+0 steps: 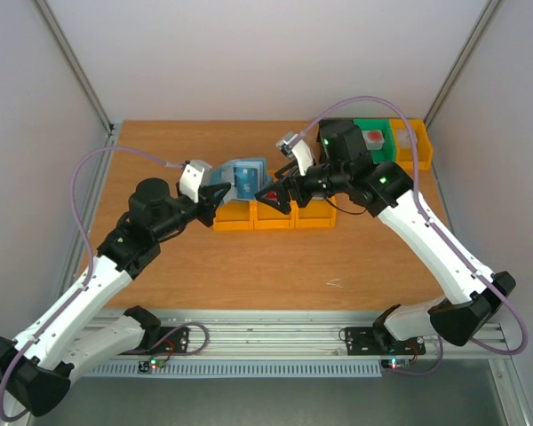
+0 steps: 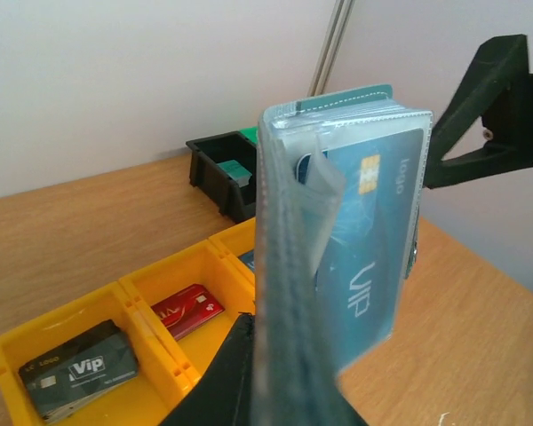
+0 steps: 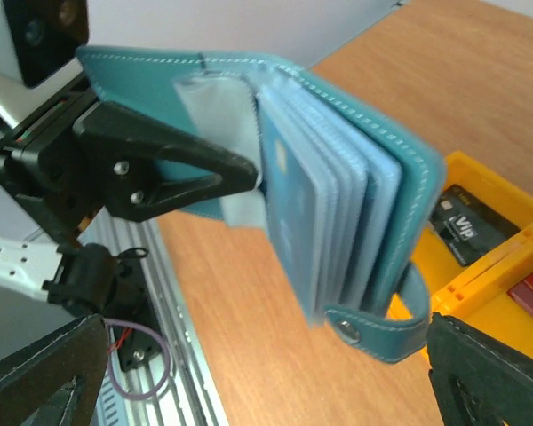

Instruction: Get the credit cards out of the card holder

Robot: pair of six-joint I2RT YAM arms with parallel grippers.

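Observation:
My left gripper is pinching the cover along with the empty sleeve (image 3: 220, 114), so my right gripper should hold the card side (image 1: 247, 181) while my left gripper opens and changes its grip.
The card holder (image 1: 240, 177), a blue wallet with clear sleeves, hangs open above the yellow bins (image 1: 271, 216). My left gripper (image 1: 211, 201) is shut on one cover of it. In the left wrist view the card holder (image 2: 289, 266) stands edge-on in my left gripper (image 2: 275, 377), and a blue credit card (image 2: 373, 248) sits in a sleeve. A dark grey card (image 2: 80, 373) and a red card (image 2: 188, 311) lie in separate bin compartments. My right gripper (image 1: 280, 191) is open beside the wallet, its jaws wide apart to the right of the card holder (image 3: 338, 195) with nothing between them.
A green bin (image 1: 373, 138) and another yellow bin (image 1: 415, 142) stand at the back right. A black bin (image 2: 226, 164) shows beyond the yellow row in the left wrist view. The table's near metal rail (image 3: 151, 293) lies along the front edge.

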